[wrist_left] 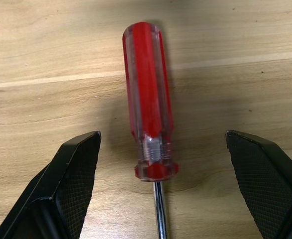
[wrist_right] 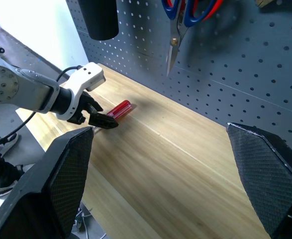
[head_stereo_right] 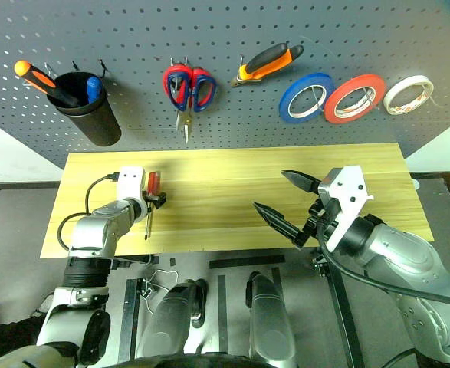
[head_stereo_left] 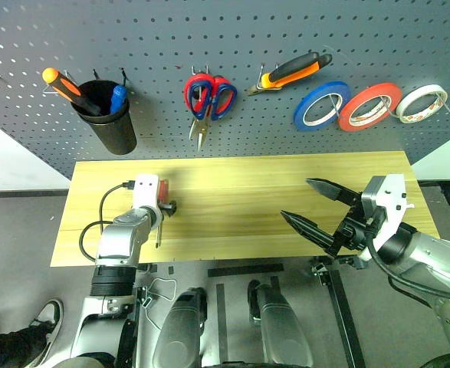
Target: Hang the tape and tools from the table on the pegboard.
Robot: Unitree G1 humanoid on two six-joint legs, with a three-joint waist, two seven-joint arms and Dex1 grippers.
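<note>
I expect the red-handled screwdriver (head_stereo_left: pixel 163 191) to sink almost to the top of its handle when I drop it into the deep black cup, because the blue handle (head_stereo_left: pixel 118 99) sits low in that cup.
A small red-handled screwdriver (wrist_left: pixel 148 84) lies flat on the light wood table (head_stereo_left: pixel 240 222), near its left end. My left gripper (wrist_left: pixel 163 133) is open and tilted down over it, one finger on each side of the handle's collar, not touching it. My right gripper (head_stereo_left: pixel 296 198) hangs open and empty above the table's right part. On the dark grey pegboard (head_stereo_left: pixel 232 31) hang the orange-and-black pliers (head_stereo_left: pixel 293 71) and the red tape (head_stereo_left: pixel 369 106).
A black cup (head_stereo_left: pixel 110 123) on the board holds an orange-handled screwdriver (head_stereo_left: pixel 65 86) and a blue handle (head_stereo_left: pixel 117 98). Red-handled scissors (head_stereo_left: pixel 208 96), a blue ring (head_stereo_left: pixel 321 105) and a white ring (head_stereo_left: pixel 422 103) also hang there. A shoe (head_stereo_left: pixel 44 314) shows at the lower left.
</note>
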